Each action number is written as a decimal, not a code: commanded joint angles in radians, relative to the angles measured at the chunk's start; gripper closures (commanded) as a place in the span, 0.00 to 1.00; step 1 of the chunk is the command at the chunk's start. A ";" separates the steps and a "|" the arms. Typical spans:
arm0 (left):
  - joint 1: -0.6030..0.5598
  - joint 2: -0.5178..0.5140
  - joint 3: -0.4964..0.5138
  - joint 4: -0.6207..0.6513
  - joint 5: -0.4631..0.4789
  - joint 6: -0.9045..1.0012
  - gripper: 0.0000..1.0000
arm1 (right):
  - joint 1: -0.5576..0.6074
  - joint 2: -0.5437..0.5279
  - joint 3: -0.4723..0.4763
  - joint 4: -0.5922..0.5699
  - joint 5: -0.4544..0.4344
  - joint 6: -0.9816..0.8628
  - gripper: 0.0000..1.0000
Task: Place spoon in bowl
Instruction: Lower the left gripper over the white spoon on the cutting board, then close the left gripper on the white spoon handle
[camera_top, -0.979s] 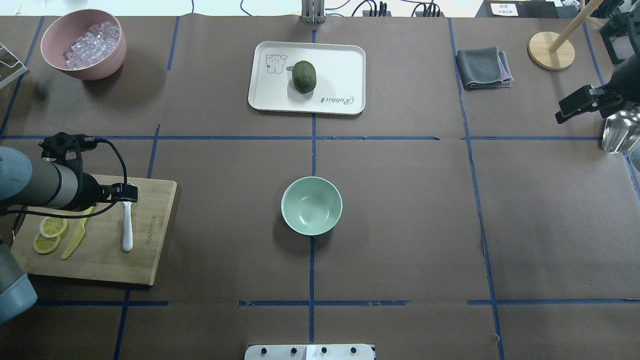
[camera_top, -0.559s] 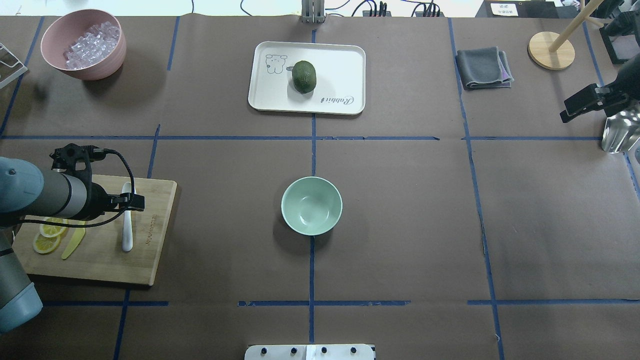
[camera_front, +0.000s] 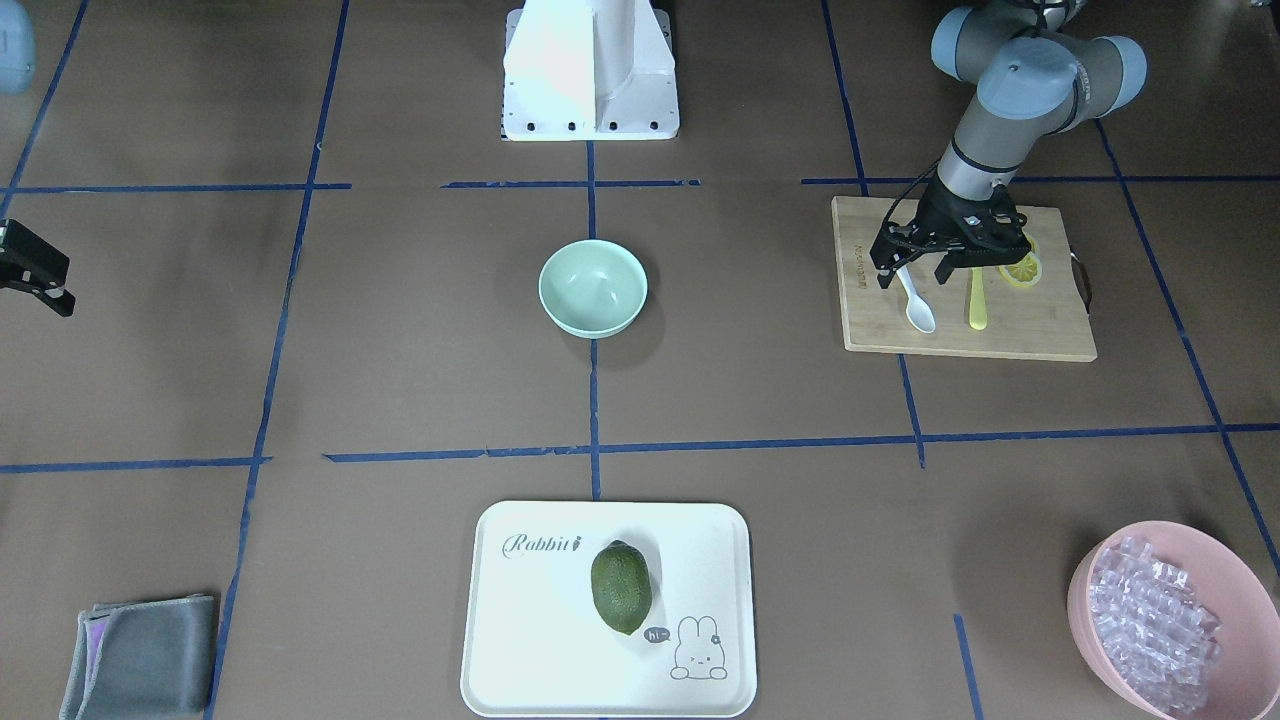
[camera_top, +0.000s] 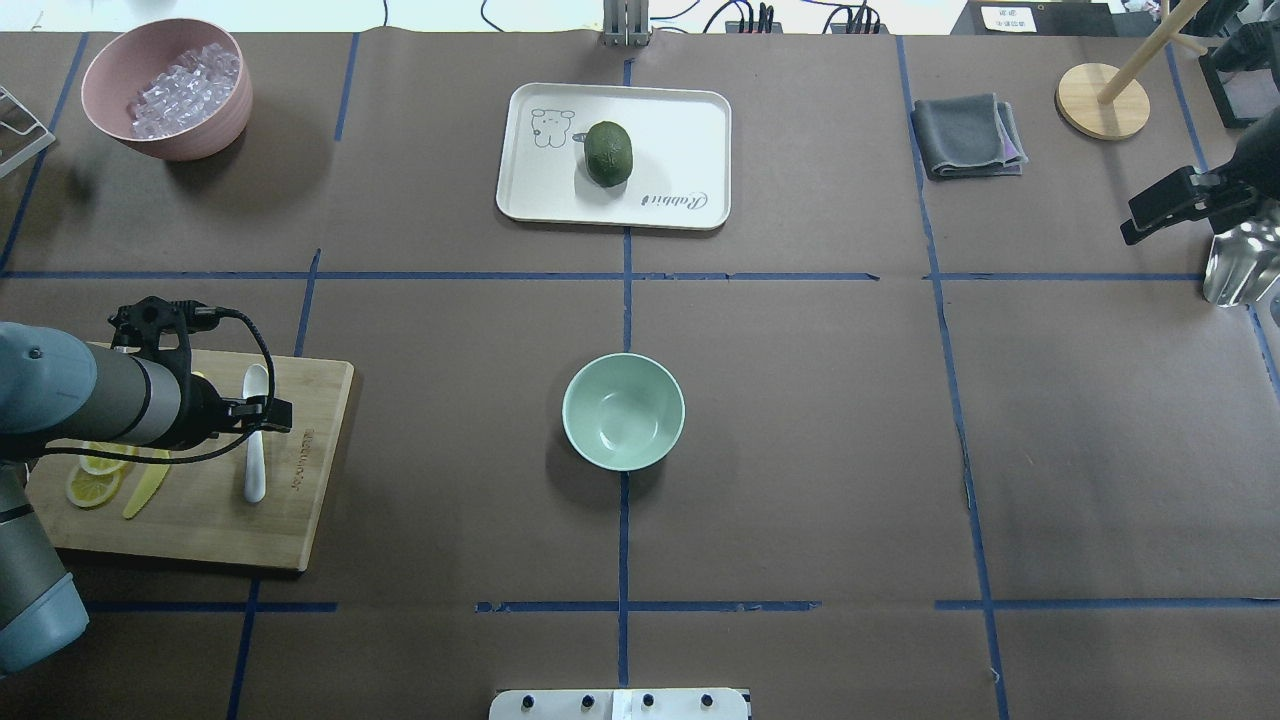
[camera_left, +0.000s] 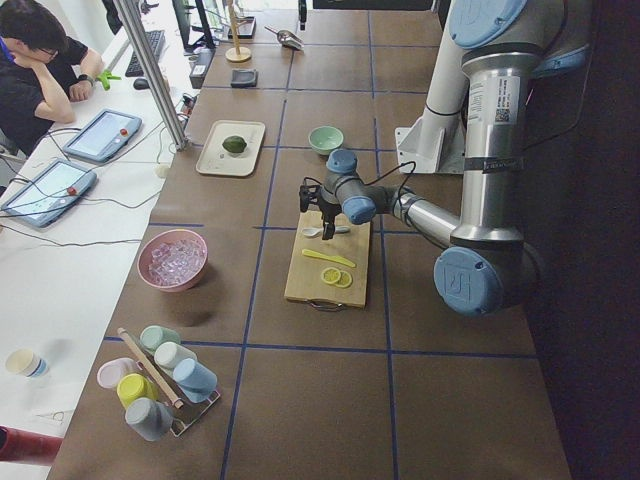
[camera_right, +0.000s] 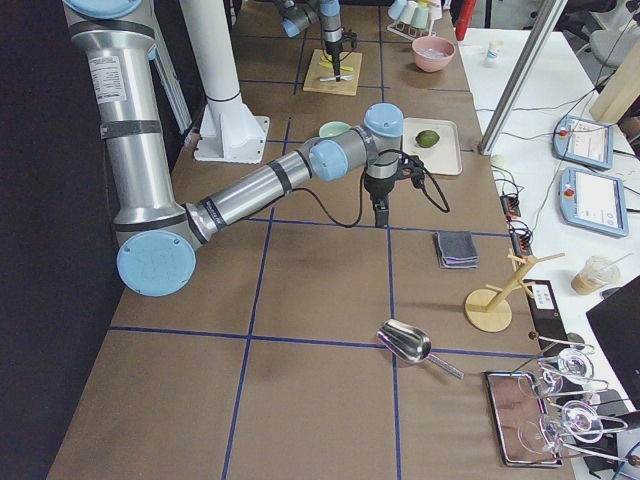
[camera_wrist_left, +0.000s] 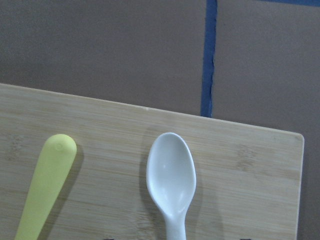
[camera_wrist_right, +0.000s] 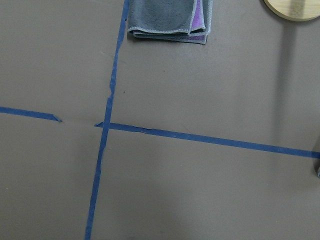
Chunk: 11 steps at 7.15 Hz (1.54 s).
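The mint-green bowl (camera_front: 593, 288) is small and round, so the white spoon (camera_front: 919, 312) will rest at a slant with its handle over the bowl's rim when the robot puts it inside.
The white spoon (camera_top: 256, 455) lies on the wooden cutting board (camera_top: 300, 520) at the left, scoop pointing away from the robot; it also shows in the front view (camera_front: 917, 307) and the left wrist view (camera_wrist_left: 171, 175). My left gripper (camera_top: 262, 411) is open and hangs low over the spoon's handle, one finger on each side (camera_front: 912, 278). The mint-green bowl (camera_top: 623, 411) stands empty at the table's middle, well to the right of the board (camera_front: 592, 287). My right gripper (camera_top: 1140, 222) hovers at the far right edge over bare table; whether it is open or shut does not show.
A yellow knife (camera_top: 148, 485) and lemon slices (camera_top: 90, 485) lie on the board beside the spoon. A pink bowl of clear cubes (camera_top: 165, 88) is back left. A white tray (camera_top: 680, 130) with a green fruit (camera_top: 608, 152), a grey cloth (camera_top: 965, 135) and a metal scoop (camera_top: 1235, 260) lie farther off.
My left gripper has shifted along the spoon from its scoop end toward the handle. The right gripper drifted slightly right. The spoon and bowl have not moved.
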 joint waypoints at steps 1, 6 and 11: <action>0.013 0.000 0.006 0.001 -0.001 0.000 0.15 | 0.000 0.002 0.000 0.000 -0.001 0.001 0.00; 0.012 0.005 0.003 0.001 -0.003 -0.001 0.90 | 0.000 0.002 0.000 -0.001 -0.001 0.001 0.00; -0.001 0.021 -0.029 0.005 -0.012 0.002 1.00 | 0.000 0.003 0.002 0.000 0.001 0.001 0.00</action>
